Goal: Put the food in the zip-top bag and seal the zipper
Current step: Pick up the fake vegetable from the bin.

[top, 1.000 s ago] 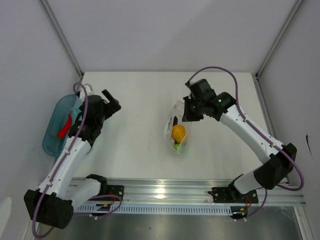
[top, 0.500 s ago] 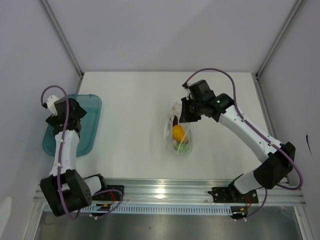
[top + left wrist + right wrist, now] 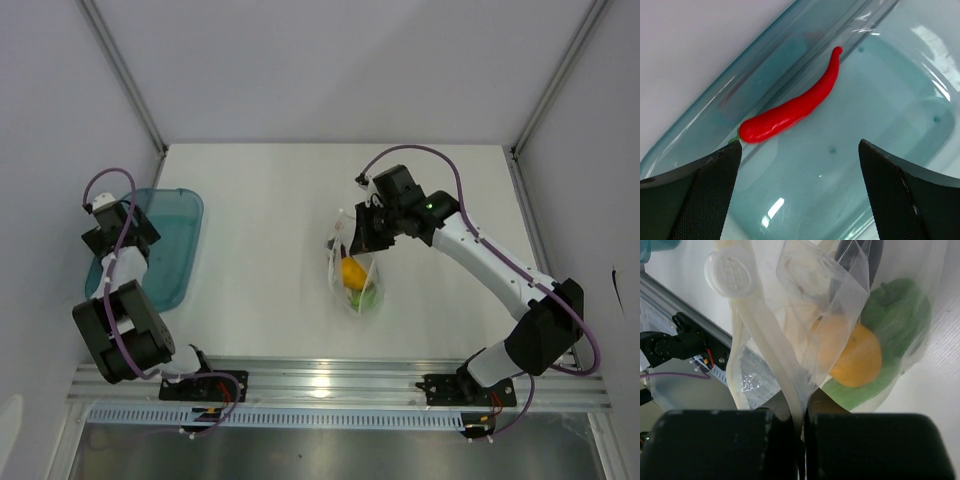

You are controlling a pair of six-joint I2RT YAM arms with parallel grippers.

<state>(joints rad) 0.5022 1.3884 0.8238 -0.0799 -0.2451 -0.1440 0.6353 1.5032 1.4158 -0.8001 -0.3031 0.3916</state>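
The teal tray's bottom (image 3: 840, 135) is in clear view around the red chili (image 3: 795, 110), so the tray should be empty when I pick the chili up.
The clear zip-top bag (image 3: 353, 270) lies mid-table with the yellow pepper (image 3: 352, 271) and green vegetables (image 3: 363, 296) inside; the wrist view shows the pepper (image 3: 852, 357), a green one (image 3: 900, 315) and a dark eggplant tip (image 3: 852, 252). My right gripper (image 3: 357, 238) is shut on the bag's mouth edge with its white zipper strip (image 3: 765, 355). The red chili (image 3: 792, 107) lies in the teal tray (image 3: 875, 75). My left gripper (image 3: 800, 195) is open well above the tray floor, the chili ahead of its left finger (image 3: 690, 200). From above the chili is hidden.
The teal tray (image 3: 170, 250) sits at the table's left edge beside the left wall. Enclosure walls and frame posts stand on both sides. The aluminium rail (image 3: 340, 385) runs along the near edge.
My left arm swung left and back, from above the table to over the tray, wrist pointing down into it. My right gripper shifted slightly left, holding the bag's edge.
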